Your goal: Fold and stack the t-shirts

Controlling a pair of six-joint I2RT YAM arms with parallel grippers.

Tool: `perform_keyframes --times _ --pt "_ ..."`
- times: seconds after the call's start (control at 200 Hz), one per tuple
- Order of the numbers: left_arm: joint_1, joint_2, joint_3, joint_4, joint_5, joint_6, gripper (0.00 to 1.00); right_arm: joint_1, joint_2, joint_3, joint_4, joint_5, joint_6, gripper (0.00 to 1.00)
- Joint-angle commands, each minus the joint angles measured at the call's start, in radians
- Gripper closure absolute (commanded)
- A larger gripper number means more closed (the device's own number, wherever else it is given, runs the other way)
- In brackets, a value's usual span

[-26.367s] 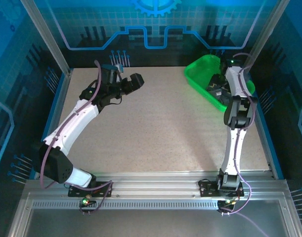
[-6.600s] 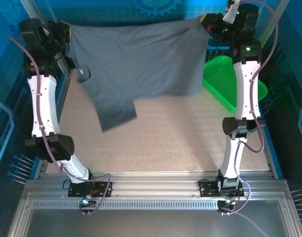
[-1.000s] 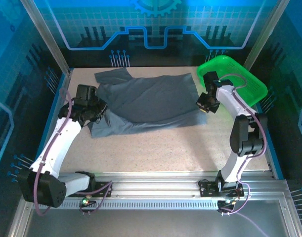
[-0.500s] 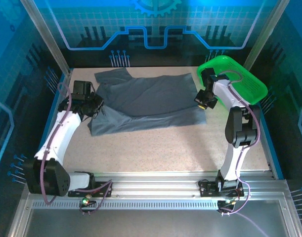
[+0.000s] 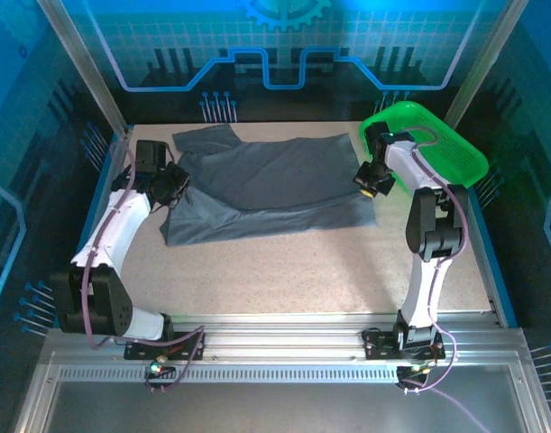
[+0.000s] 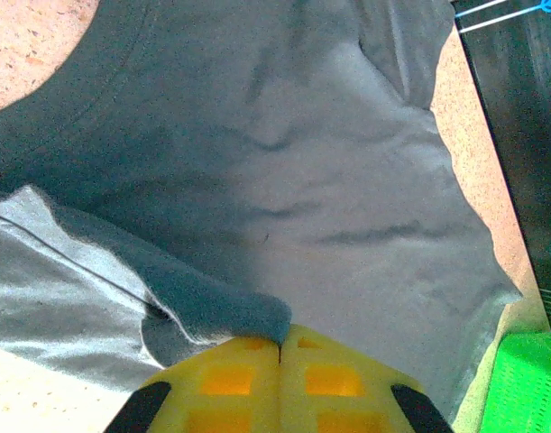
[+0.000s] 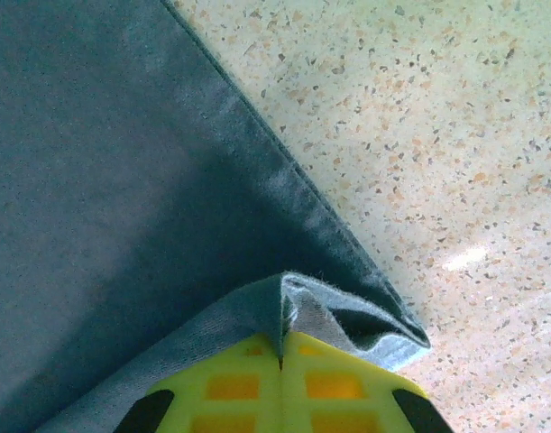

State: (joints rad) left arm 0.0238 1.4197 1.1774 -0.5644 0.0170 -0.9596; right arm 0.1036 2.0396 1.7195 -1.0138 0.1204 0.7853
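The held fold hangs over the t-shirt's flat body beside its collar. My left gripper should let go of the fold next, so that it drops there.
One dark slate-grey t-shirt lies spread across the back of the table, an upper layer doubled over a lighter front strip. At the shirt's left edge my left gripper is shut on a fold of cloth. In the left wrist view the yellow fingers of that gripper pinch the t-shirt at its edge. My right gripper is shut on the shirt's right front corner. The right wrist view shows this gripper clamped on the hemmed corner of the t-shirt.
A bright green plastic tray stands at the back right, just behind the right gripper; its corner appears in the left wrist view. Bare speckled table stretches in front of the shirt. Blue rails edge both sides.
Both grippers have moved left and toward the near edge, now holding the shirt's two ends. The front strip of cloth is new on the table.
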Motion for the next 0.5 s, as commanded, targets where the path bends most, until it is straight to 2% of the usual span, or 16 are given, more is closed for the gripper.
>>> perform_keyframes --times 0.0,0.495 --pt "0.017 0.028 0.030 0.025 0.015 0.039 1.00 -0.015 0.032 0.041 -0.031 -0.003 0.004 1.00" --pt "0.048 0.171 0.076 0.080 0.020 0.058 1.00 -0.015 0.137 0.147 -0.046 -0.024 -0.046 1.00"
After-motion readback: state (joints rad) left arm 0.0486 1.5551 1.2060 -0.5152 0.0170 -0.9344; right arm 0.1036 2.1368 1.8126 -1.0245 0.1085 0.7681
